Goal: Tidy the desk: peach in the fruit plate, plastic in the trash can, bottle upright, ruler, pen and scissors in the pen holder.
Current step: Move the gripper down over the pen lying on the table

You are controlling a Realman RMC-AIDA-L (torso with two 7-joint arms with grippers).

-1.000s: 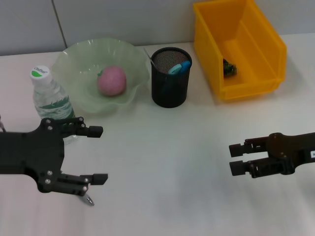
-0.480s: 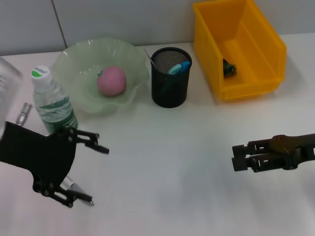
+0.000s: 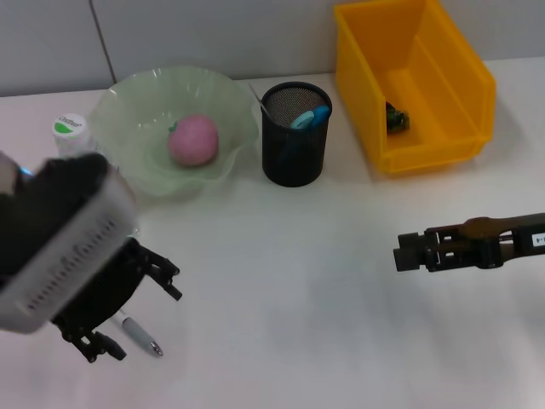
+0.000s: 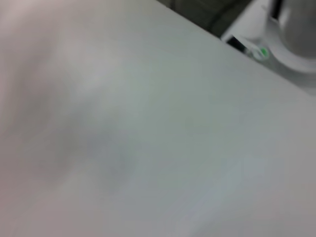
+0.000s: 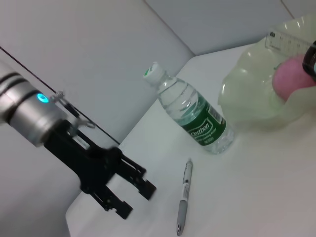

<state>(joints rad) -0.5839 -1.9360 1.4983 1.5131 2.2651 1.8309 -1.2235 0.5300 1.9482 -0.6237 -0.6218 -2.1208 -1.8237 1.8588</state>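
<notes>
The pen's narrow width (image 3: 141, 335) is spanned by my left gripper's open fingers, so I continue to go down until they are on both sides of the pen's grey body (image 3: 133, 327), and then close them.
The pen (image 3: 140, 335) lies on the white table at the front left; it also shows in the right wrist view (image 5: 183, 197). My left gripper (image 3: 147, 322) is open and empty, hovering close beside the pen, as the right wrist view (image 5: 139, 201) shows. The water bottle (image 5: 192, 116) stands upright; in the head view only its cap (image 3: 70, 128) shows behind my left arm. The peach (image 3: 193, 141) sits in the green fruit plate (image 3: 128, 102). Blue-handled scissors (image 3: 311, 115) and a ruler (image 3: 255, 92) stand in the black pen holder (image 3: 295, 149). My right gripper (image 3: 407, 253) hovers at the right.
A yellow bin (image 3: 451, 149) stands at the back right with a small dark piece of plastic (image 3: 396, 118) inside. The left wrist view shows mostly blurred table surface. A grey wall runs behind the table.
My left arm has swung and risen toward the camera, covering most of the bottle, with its gripper turned over the pen. My right gripper has rolled about its wrist, staying in place.
</notes>
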